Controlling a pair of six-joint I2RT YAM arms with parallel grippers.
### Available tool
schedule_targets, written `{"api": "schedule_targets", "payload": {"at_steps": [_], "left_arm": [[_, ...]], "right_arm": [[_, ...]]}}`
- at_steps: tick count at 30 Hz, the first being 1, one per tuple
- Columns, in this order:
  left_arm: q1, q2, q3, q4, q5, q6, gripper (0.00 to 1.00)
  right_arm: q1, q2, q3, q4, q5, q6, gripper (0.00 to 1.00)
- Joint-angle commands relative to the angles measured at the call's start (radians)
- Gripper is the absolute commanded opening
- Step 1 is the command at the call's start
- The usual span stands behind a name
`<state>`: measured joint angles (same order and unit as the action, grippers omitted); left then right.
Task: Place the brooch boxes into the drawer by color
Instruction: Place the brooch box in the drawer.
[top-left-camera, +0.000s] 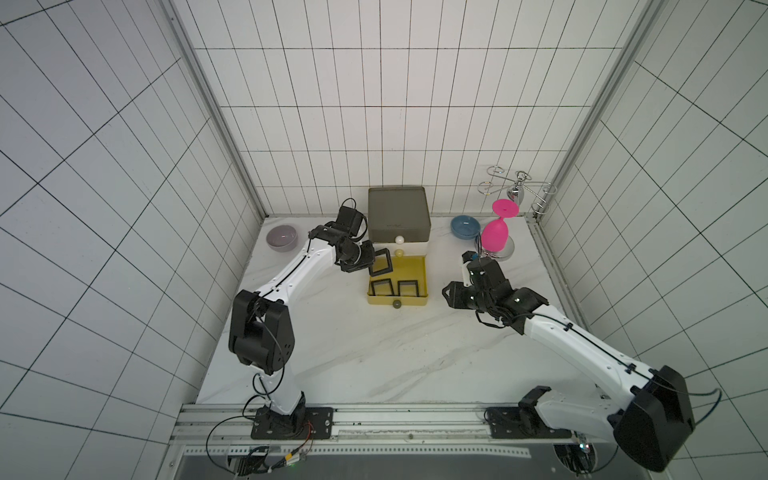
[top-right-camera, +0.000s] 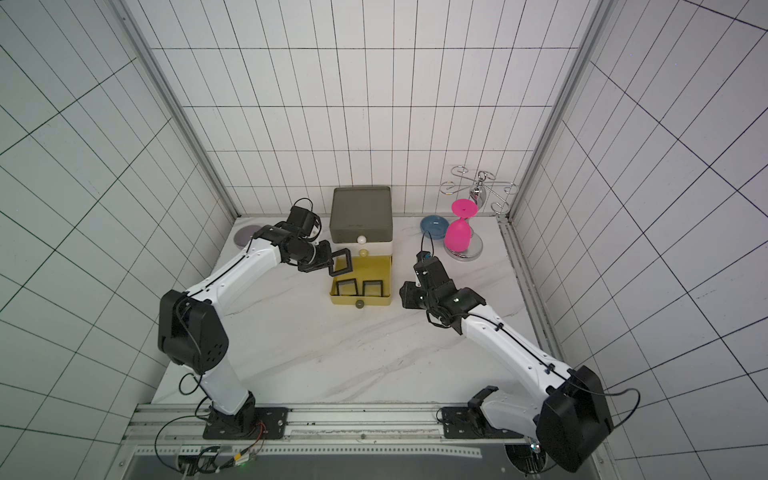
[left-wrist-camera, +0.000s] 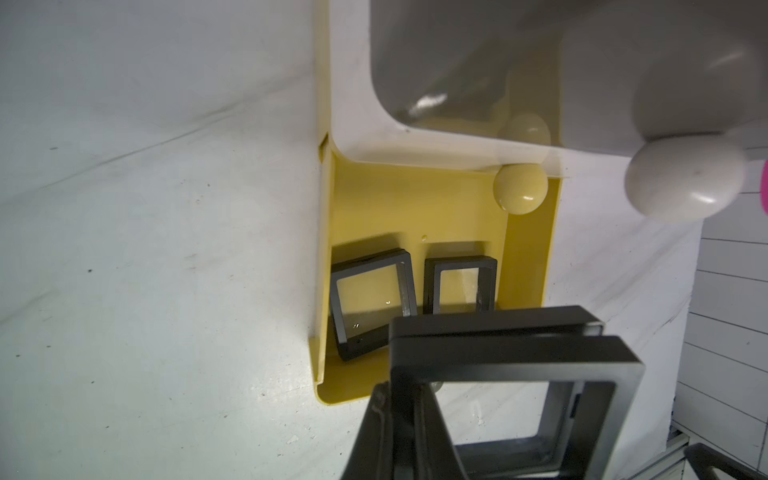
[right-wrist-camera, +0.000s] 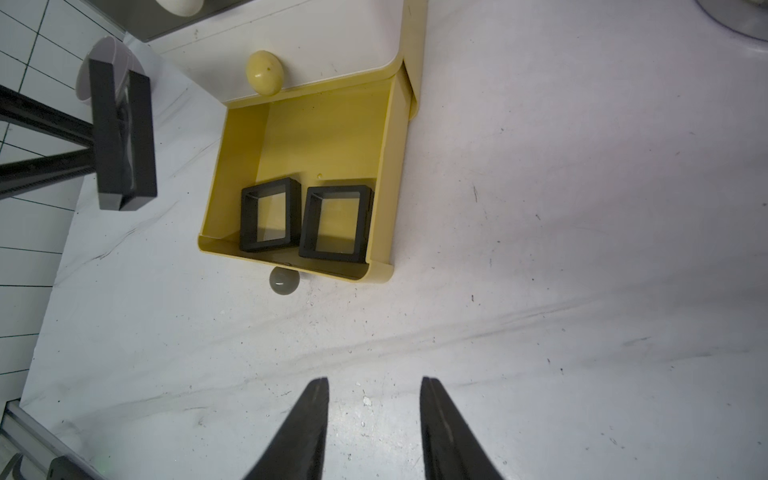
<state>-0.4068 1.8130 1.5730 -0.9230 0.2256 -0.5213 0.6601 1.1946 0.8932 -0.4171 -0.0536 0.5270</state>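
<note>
The held black brooch box is over the open yellow drawer (top-left-camera: 409, 269), so my left gripper should keep lowering it toward the other black boxes (top-left-camera: 383, 287) and let go inside the drawer.
The drawer (top-left-camera: 397, 212) stands at the back of the table; its yellow bottom tier (top-left-camera: 409, 268) is pulled out toward me. Two black brooch boxes (right-wrist-camera: 270, 220) (right-wrist-camera: 336, 224) lie side by side at the front of that tier. My left gripper (top-left-camera: 371, 263) is shut on one edge of a third black brooch box (top-left-camera: 381, 262), holding it tilted above the tier's back left corner. In the left wrist view that box (left-wrist-camera: 498, 353) fills the near field. My right gripper (right-wrist-camera: 374, 415) hangs open and empty over bare table, right of the tier.
A lilac-grey bowl (top-left-camera: 282, 237) sits at the back left and a blue bowl (top-left-camera: 465, 226) at the back right. A pink goblet (top-left-camera: 496, 232) hangs upside down on a chrome wire rack (top-left-camera: 517, 189) in the back right corner.
</note>
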Motion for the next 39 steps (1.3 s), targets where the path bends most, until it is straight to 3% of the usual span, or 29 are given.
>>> {"api": "schedule_targets", "payload": {"at_steps": [1,10,18,22,30,35,39], "left_arm": [[-0.034,0.054,0.046,-0.034,-0.047,0.022,0.0],[-0.062,0.172,0.074,-0.063,-0.132,0.032,0.0],[-0.062,0.251,0.125,-0.071,-0.142,0.041,0.0],[-0.061,0.269,0.136,-0.082,-0.163,0.042,0.16],[-0.061,0.304,0.187,-0.105,-0.204,0.048,0.22],[-0.061,0.261,0.182,-0.094,-0.211,0.038,0.39],[-0.059,0.18,0.176,-0.073,-0.197,0.032,0.45]], "right_arm": [[-0.016,-0.023,-0.037,-0.024,-0.006,-0.013,0.4],[-0.022,-0.03,-0.056,-0.025,-0.011,-0.01,0.4],[-0.022,-0.027,-0.06,-0.023,-0.018,-0.007,0.4],[-0.022,-0.024,-0.057,-0.023,-0.022,-0.005,0.4],[-0.022,-0.015,-0.045,-0.022,-0.029,-0.007,0.4],[-0.02,-0.021,-0.047,-0.023,-0.03,-0.012,0.4],[-0.008,-0.006,-0.034,-0.014,-0.034,-0.027,0.41]]}}
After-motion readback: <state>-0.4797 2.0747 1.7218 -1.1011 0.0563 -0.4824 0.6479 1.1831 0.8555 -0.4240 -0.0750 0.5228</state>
